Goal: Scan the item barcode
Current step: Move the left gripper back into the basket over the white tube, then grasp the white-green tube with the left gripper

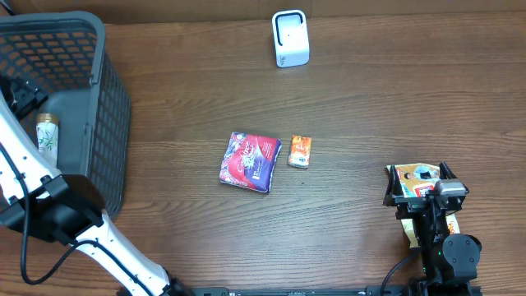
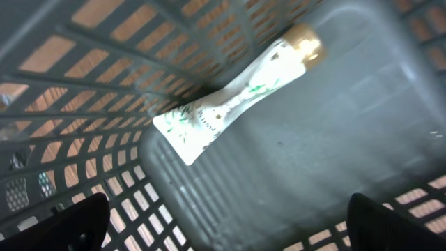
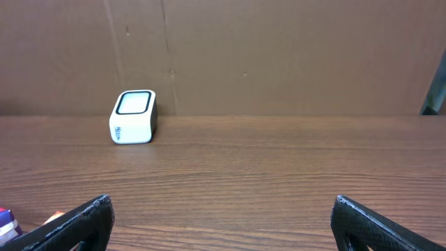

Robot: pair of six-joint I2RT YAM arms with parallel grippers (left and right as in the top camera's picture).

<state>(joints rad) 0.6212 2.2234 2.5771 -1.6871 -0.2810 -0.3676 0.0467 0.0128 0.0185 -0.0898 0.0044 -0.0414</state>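
The white tube [image 1: 48,138] lies by itself on the bottom of the basket under the robot's open fingers, so the left gripper should keep going down until its fingers are on both sides of the tube's middle [image 2: 235,99].
A white tube [image 2: 230,104] with green leaf print and a gold cap lies on the floor of the grey mesh basket [image 1: 107,107]; the tube [image 1: 48,133] also shows from overhead. My left gripper [image 2: 226,209] hangs open inside the basket, above and short of the tube, with nothing between its fingers [image 2: 70,223]. From overhead, the left gripper [image 1: 23,97] sits over the basket's left side. The white scanner [image 1: 290,39] stands at the back centre, and the scanner [image 3: 132,116] faces my right gripper [image 3: 221,209], which is open and empty near the table's front right.
A purple packet [image 1: 250,161] and a small orange packet [image 1: 300,151] lie mid-table. A colourful pack [image 1: 413,174] shows beneath the right gripper [image 1: 417,182]. A brown cardboard wall [image 3: 279,56] stands behind the scanner.
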